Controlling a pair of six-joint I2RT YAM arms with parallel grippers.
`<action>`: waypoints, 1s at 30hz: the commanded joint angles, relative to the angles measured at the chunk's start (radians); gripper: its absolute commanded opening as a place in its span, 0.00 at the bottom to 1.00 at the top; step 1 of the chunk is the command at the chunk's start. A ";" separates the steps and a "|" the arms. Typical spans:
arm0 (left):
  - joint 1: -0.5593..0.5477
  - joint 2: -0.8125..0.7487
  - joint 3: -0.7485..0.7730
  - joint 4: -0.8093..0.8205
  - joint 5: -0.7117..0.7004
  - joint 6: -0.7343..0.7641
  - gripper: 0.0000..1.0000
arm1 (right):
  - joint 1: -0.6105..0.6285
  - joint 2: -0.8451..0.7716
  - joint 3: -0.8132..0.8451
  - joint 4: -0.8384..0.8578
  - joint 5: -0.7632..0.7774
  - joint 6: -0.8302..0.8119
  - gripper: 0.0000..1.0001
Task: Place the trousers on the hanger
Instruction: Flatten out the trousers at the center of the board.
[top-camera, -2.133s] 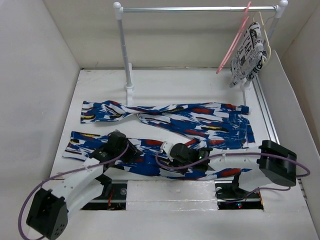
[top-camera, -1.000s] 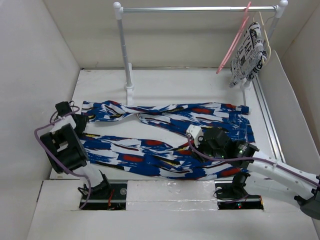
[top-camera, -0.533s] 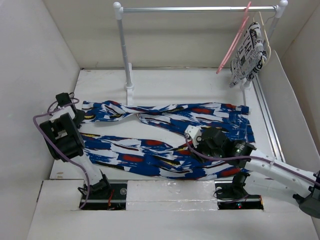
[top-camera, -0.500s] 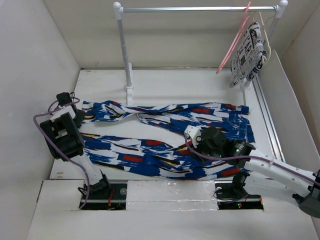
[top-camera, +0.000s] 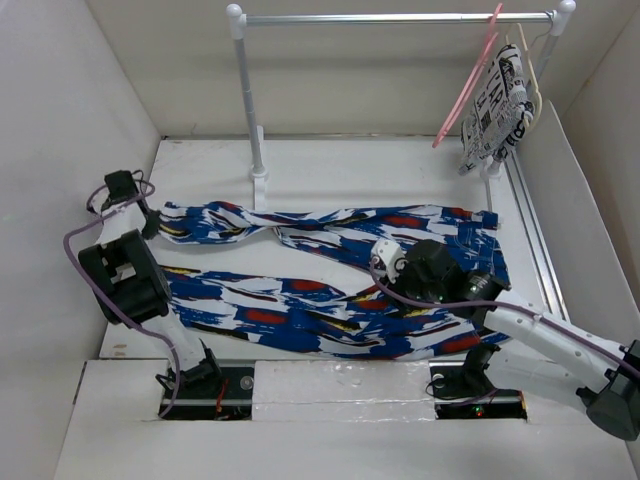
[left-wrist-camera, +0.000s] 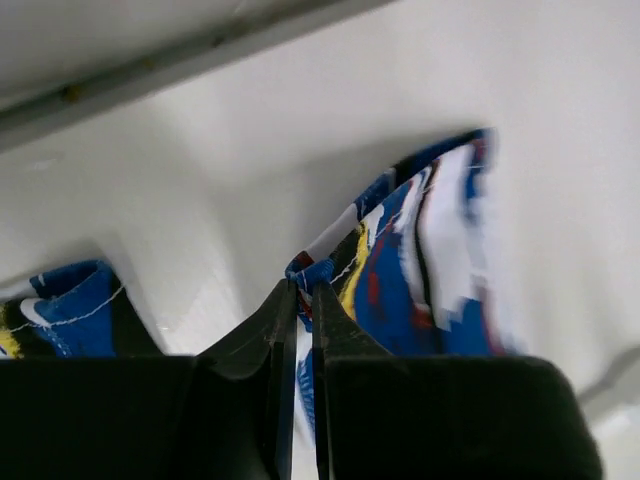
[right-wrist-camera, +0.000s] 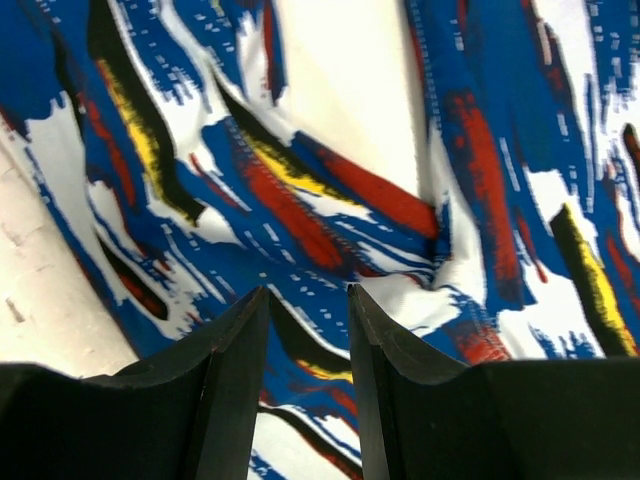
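The farther leg (top-camera: 268, 222) is narrow and twisted at its middle. My left gripper should spread the hem out flat before my right gripper takes the waist's corner (top-camera: 488, 218).
The blue splash-patterned trousers (top-camera: 330, 240) lie flat across the table, waist to the right and both legs running left. My left gripper (top-camera: 150, 222) is at the far-left end of the farther leg. The left wrist view shows this gripper (left-wrist-camera: 304, 287) shut on a bunched fold of the trousers' (left-wrist-camera: 430, 260) hem. My right gripper (top-camera: 405, 288) hovers over the crotch area. In its wrist view it (right-wrist-camera: 305, 292) stands open just above the trousers (right-wrist-camera: 300, 210), with nothing between its fingers. The pink hanger (top-camera: 465, 85) hangs tilted from the rail at the back right.
A white rail (top-camera: 400, 18) on two posts spans the back. A white garment with black print (top-camera: 497, 105) hangs on a cream hanger (top-camera: 530, 75) beside the pink one. White walls close in the left, right and back sides.
My left gripper has closed on the leg's hem and shifted far back and left. My right gripper has moved a little farther over the trousers, now partly open.
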 joint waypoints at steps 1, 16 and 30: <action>0.000 -0.154 0.144 -0.022 0.025 0.059 0.00 | -0.056 -0.003 0.043 0.068 -0.068 -0.063 0.43; 0.002 -0.204 0.310 -0.112 0.054 0.143 0.00 | -0.262 0.008 0.086 0.003 -0.170 -0.169 0.44; 0.071 -0.099 0.060 -0.075 -0.135 0.166 0.00 | -0.575 -0.037 0.141 -0.153 -0.151 -0.236 0.48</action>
